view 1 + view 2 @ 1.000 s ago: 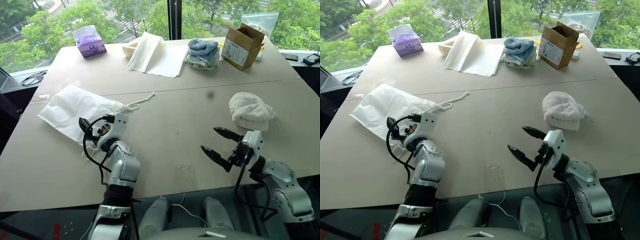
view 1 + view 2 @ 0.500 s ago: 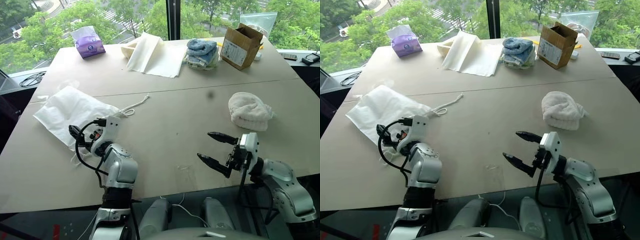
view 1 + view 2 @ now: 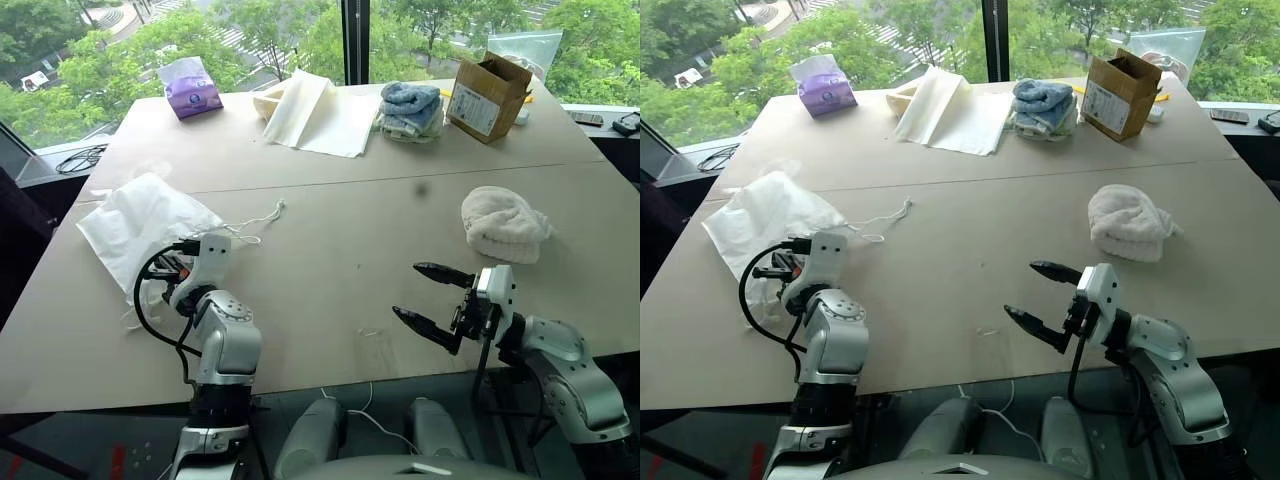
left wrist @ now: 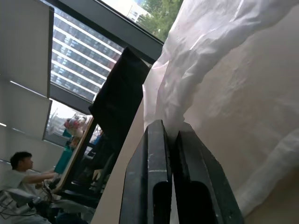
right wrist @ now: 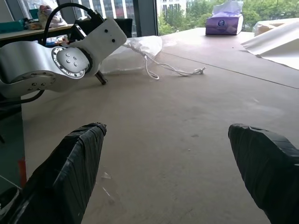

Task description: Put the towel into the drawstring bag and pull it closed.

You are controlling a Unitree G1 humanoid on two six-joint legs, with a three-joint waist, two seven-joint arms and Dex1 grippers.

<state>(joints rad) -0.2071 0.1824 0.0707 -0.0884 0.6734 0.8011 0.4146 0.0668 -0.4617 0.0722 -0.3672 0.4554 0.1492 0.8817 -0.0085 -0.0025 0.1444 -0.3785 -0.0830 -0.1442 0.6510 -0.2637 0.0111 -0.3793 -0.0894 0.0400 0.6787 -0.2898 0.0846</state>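
Note:
The towel (image 3: 503, 218) is in a thick, round bundle with its edge tucked (image 3: 503, 249) under. It should stay bunched up when I carry it into the drawstring bag.
The drawstring bag (image 3: 140, 220), thin white fabric, lies crumpled at the table's left side, its white cord (image 3: 255, 218) trailing toward the middle. My left gripper (image 3: 165, 268) is at the bag's near edge. In the left wrist view its fingers (image 4: 154, 154) are pressed together with the bag's fabric (image 4: 210, 56) pinched between them. The towel (image 3: 503, 222), a white fluffy bundle, rests on the right side of the table. My right gripper (image 3: 405, 290) hovers open near the front edge, short of the towel and empty, its fingers (image 5: 79, 154) spread wide.
Along the far edge stand a purple tissue pack (image 3: 188, 88), a cream cloth sheet (image 3: 320, 100), folded blue-and-white towels (image 3: 408, 108) and a cardboard box (image 3: 487, 95). Black cables (image 3: 75, 157) lie beyond the table's left edge.
My left gripper has shut on the bag's near edge and drawn left and back. The bag has bunched up and its cord has trailed after it. The right arm has held still.

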